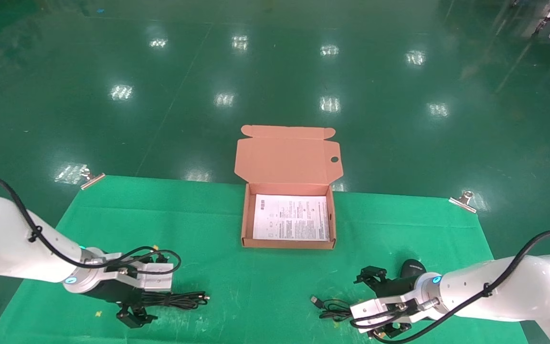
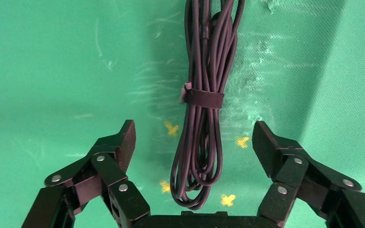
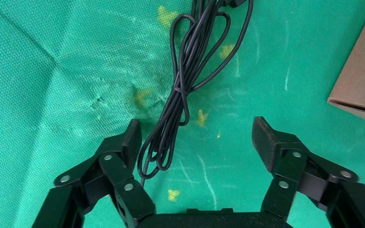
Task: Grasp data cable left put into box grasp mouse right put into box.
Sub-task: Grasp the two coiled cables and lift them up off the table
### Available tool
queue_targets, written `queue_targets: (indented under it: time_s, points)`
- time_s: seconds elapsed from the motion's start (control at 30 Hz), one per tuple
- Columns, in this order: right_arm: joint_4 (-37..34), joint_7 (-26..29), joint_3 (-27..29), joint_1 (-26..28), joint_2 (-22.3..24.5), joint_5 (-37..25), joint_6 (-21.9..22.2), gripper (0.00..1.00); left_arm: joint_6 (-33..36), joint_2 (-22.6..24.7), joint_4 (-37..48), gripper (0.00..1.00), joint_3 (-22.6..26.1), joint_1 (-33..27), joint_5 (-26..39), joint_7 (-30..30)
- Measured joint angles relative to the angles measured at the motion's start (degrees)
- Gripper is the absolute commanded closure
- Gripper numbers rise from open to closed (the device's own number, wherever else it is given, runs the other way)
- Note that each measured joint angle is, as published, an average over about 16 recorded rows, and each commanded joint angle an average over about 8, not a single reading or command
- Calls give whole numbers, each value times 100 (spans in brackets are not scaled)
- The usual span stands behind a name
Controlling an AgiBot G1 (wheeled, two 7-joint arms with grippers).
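Note:
The data cable (image 1: 176,300) will stay in a bundle, its coils held together, when the robot lifts and carries it, because a black strap (image 2: 203,98) is wrapped tightly around the loops.
The data cable (image 1: 174,300), a tied black bundle, lies on the green cloth at front left. My left gripper (image 1: 147,292) is open over its looped end. In the left wrist view the cable (image 2: 202,71) runs between the spread fingers (image 2: 123,142) of that gripper (image 2: 194,137), untouched. The black mouse (image 1: 411,268) lies at front right, partly behind my right arm. Its loose cord (image 1: 332,308) lies just left of my open right gripper (image 1: 373,302). In the right wrist view the cord (image 3: 180,90) lies beside one finger (image 3: 128,142) of that gripper (image 3: 195,135); the mouse is hidden there. The box (image 1: 245,220) stands open in the middle.
The box's lid (image 1: 287,155) stands up at the back, and a white printed sheet (image 1: 290,217) lies inside. A corner of the box (image 3: 361,71) shows in the right wrist view. Metal clips (image 1: 463,200) hold the green cloth (image 1: 256,286) at its far corners.

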Motion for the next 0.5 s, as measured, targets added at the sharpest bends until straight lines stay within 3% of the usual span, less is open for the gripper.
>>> queue_targets:
  time_s: [0.5]
  points:
    - [64,-16,-15,-2,17,-7,-42,100,10,-15,-63,100,3,0,11,-15]
